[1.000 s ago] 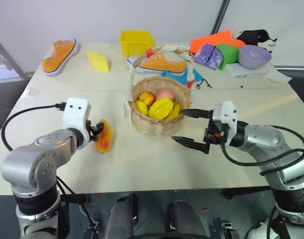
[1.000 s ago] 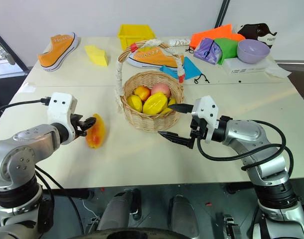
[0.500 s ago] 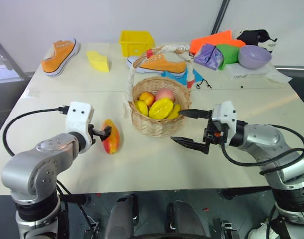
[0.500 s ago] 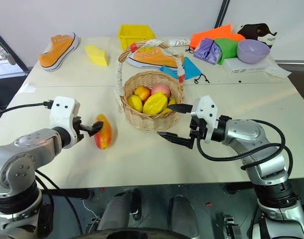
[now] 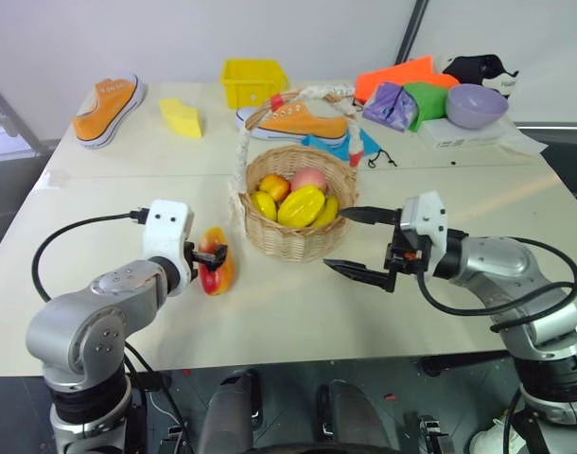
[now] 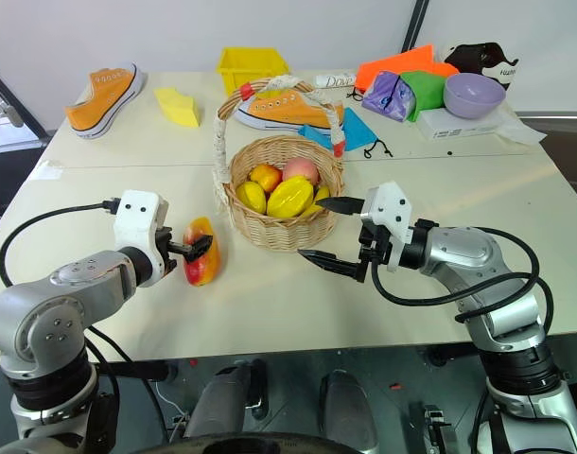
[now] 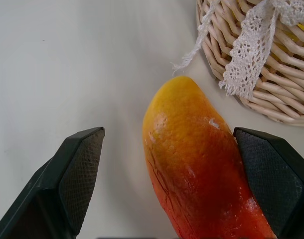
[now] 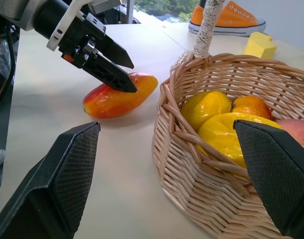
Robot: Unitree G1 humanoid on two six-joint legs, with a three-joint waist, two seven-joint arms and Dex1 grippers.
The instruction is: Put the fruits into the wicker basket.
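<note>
My left gripper is off-centre from the mango (image 7: 194,162), which lies against the finger nearest the wicker basket. Next, my left gripper moves toward the wicker basket before it closes on the mango.
The red-orange-yellow mango (image 5: 216,271) lies on the table just left of the wicker basket (image 5: 288,241). My left gripper (image 5: 211,257) is open and straddles it. In the left wrist view the mango (image 7: 192,174) lies close against one finger (image 7: 271,179), with a wide gap to the other. The yellow ridged starfruit (image 5: 301,205) sits in the basket among other toy fruits. My right gripper (image 5: 338,239) hovers open and empty just right of the basket. Its wrist view shows the mango (image 8: 119,94) and the left gripper's fingers (image 8: 99,62) over it.
At the back of the table are two orange sneakers (image 5: 109,99) (image 5: 298,121), a yellow plastic bin (image 5: 253,80), a pale yellow wedge (image 5: 182,116), a purple bowl (image 5: 476,104) and coloured packages. The basket's tall white-wrapped handle (image 5: 243,156) arches over the fruits.
My left gripper has moved right toward the basket, and the mango between its fingers now lies nearer the basket. The right arm has stayed still. The view has shifted slightly.
</note>
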